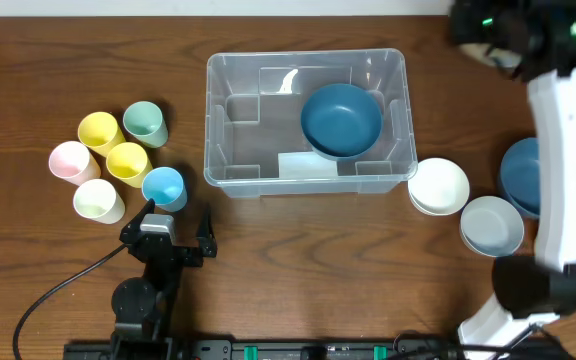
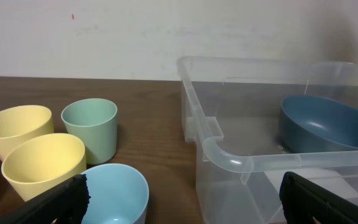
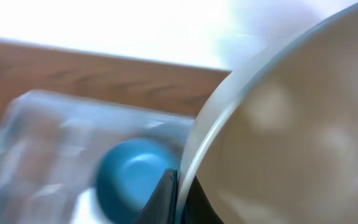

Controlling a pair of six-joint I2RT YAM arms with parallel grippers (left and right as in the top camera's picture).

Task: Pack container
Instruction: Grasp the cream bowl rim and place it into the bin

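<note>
I can see that the container's dark blue bowl (image 1: 342,120) is empty and open, so I should keep carrying the pale bowl by its rim with my right gripper until it nests inside.
The clear plastic container (image 1: 230,130) stands at the table's middle, with a dark blue bowl (image 1: 341,119) inside at its right. It also shows in the left wrist view (image 2: 229,155) and, blurred, in the right wrist view (image 3: 48,124). My right gripper (image 3: 180,193) is shut on the rim of a pale bowl (image 3: 291,137), held up to the right of the container. In the overhead view this gripper shows, blurred, at the top right. My left gripper (image 2: 179,202) is open and empty, just behind a light blue cup (image 1: 163,186), (image 2: 114,193).
Pastel cups sit left of the container: yellow (image 1: 99,130), green (image 1: 145,123), pink (image 1: 70,161), a second yellow (image 1: 128,163) and cream (image 1: 98,200). To its right are a white bowl (image 1: 438,185), a pale blue-grey bowl (image 1: 490,225) and another dark blue bowl (image 1: 520,175).
</note>
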